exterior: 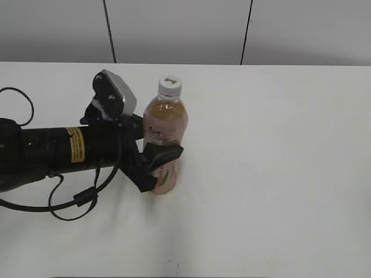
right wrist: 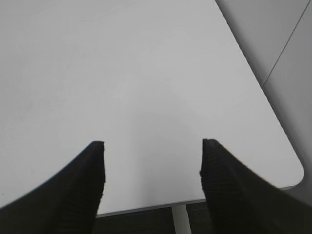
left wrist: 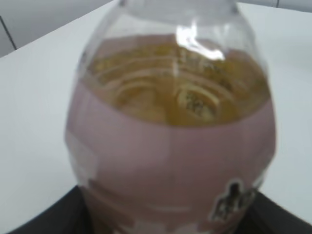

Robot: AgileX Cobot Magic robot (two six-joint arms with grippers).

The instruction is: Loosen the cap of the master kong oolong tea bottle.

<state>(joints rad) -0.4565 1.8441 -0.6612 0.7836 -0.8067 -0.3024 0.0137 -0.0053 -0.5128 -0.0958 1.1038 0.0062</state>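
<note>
The bottle's pink label (exterior: 165, 128) is in my left gripper, well below the white cap, so my left gripper should stay tightly closed while my right gripper takes the cap from above.
The master kong oolong tea bottle (exterior: 166, 123) stands upright on the white table, amber tea inside and a pink label around it. Its white cap (exterior: 170, 86) sits on top with nothing touching it. My left gripper (exterior: 158, 165) comes in from the left and is shut on the bottle's lower body, one dark finger (exterior: 164, 153) across the label. In the left wrist view the bottle (left wrist: 170, 146) fills the frame, with the cap out of view. My right gripper (right wrist: 152, 146) is open over bare table, holding nothing, and does not show in the exterior view.
Black cables (exterior: 72, 208) loop on the table under the left arm. The table's rounded corner (right wrist: 292, 170) and front edge lie close beneath the right gripper. A grey panelled wall (exterior: 174, 29) runs behind the table.
</note>
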